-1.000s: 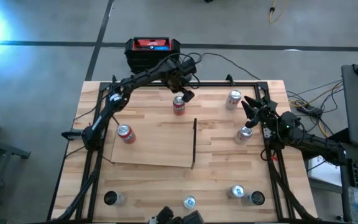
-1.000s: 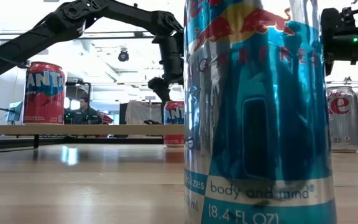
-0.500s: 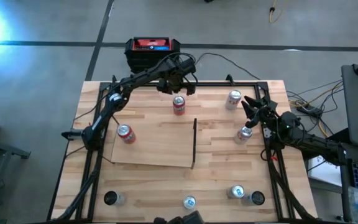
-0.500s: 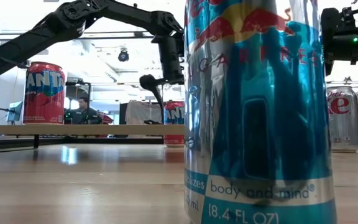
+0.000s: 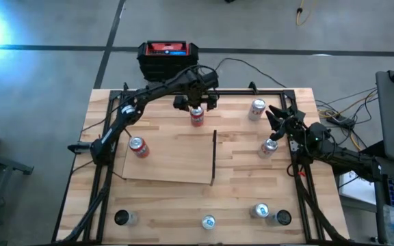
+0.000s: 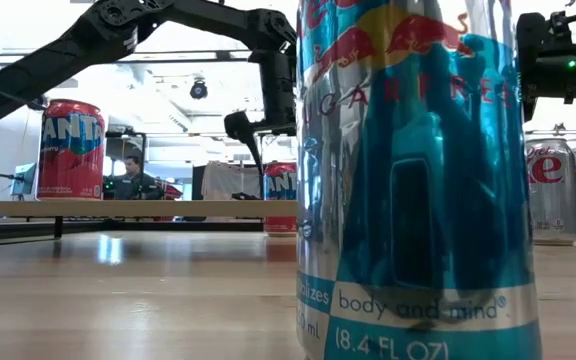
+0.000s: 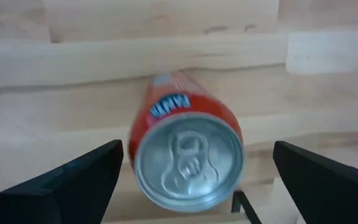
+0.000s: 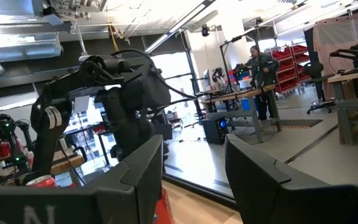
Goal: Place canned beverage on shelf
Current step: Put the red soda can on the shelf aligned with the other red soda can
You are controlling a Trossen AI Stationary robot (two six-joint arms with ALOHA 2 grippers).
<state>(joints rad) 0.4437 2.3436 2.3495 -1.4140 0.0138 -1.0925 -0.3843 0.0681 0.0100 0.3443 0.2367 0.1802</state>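
The red can's silver top [image 7: 189, 163] is between the open fingers of my left gripper. I should keep going down until the fingers are on both sides of the can's body [image 6: 280, 196], and then close them.
A red soda can [image 5: 197, 117] stands upright on the plank tabletop, just beyond the far edge of the shelf [image 5: 169, 158], a pale board with a black upright bar [image 5: 214, 157]. My left gripper [image 5: 195, 102] hovers above this can, open, pointing down; in the left wrist view [image 7: 197, 149] its fingers stand wide on either side of the can's top [image 7: 188, 158] without touching. A second red can [image 5: 138, 147] stands on the shelf's left part. My right gripper [image 5: 276, 115] is open and empty at the right edge, above a silver can [image 5: 269, 147].
Another silver can [image 5: 256, 108] stands at the far right. Several cans [image 5: 208, 222] stand along the near edge; one, a blue can [image 6: 418, 180], fills the low view. A black and red box [image 5: 168, 56] sits beyond the far edge. A person [image 8: 260, 74] stands in the room behind.
My left gripper has moved a little sideways over the red can and turned about its wrist, so its fingers now stand to the can's left and right. The can has stayed in place.
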